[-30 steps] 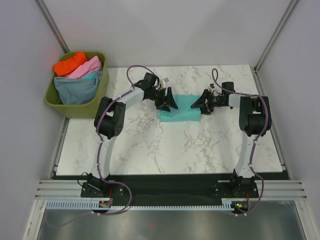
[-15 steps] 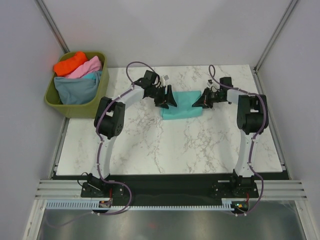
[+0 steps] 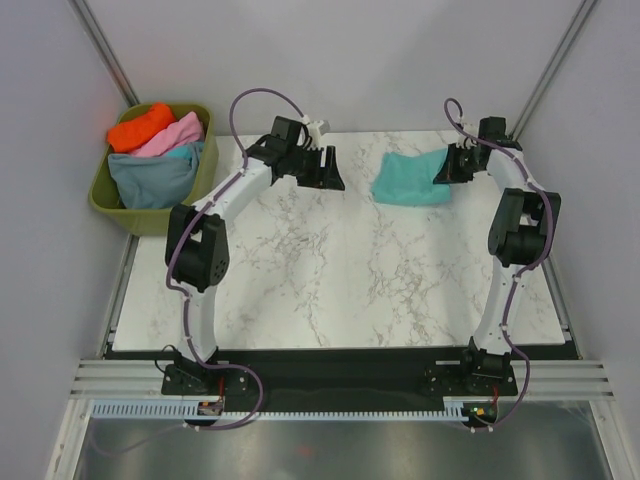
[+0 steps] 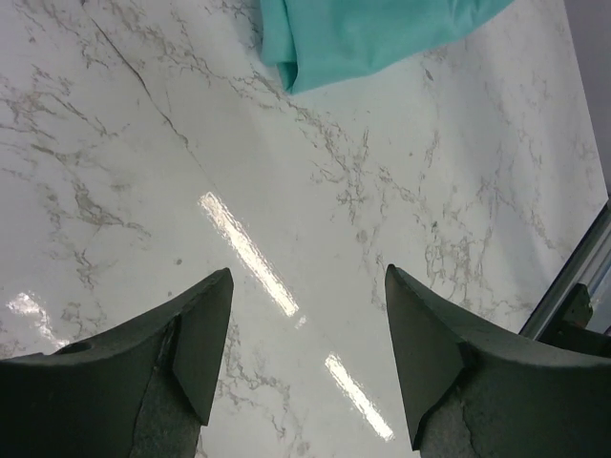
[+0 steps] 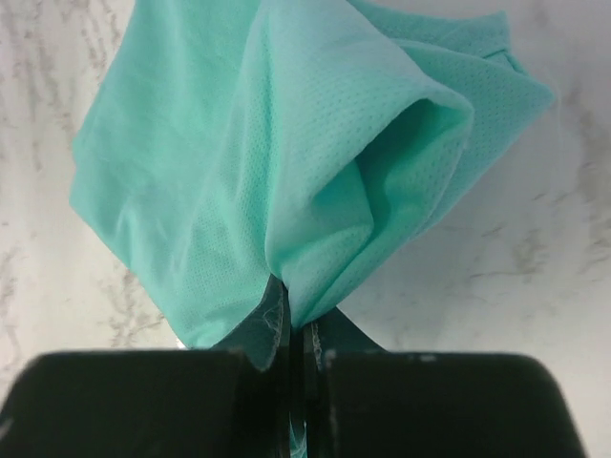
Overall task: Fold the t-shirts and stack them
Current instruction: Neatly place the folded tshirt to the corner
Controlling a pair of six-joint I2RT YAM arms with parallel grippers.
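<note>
My right gripper needs to carry on pulling the folded teal-green t-shirt by its edge until it gets to the table's back corner, because the marble there is clear.
A folded teal-green t-shirt lies near the back right of the marble table, and its edge shows at the top of the left wrist view. My right gripper is shut on its right edge; in the right wrist view the cloth bunches up from between the closed fingers. My left gripper stands open over bare marble to the left of the shirt, its fingers wide apart with nothing between them. Orange, pink and blue-grey t-shirts are heaped in the tub.
The olive-green plastic tub stands on the table's back left corner. The white marble table ends at a metal frame rail on the right of the left wrist view. Grey walls close in the back and sides.
My right gripper closed on the teal-green t-shirt's edge and dragged it toward the back right. My left gripper pulled away from the shirt to the back left, staying open.
</note>
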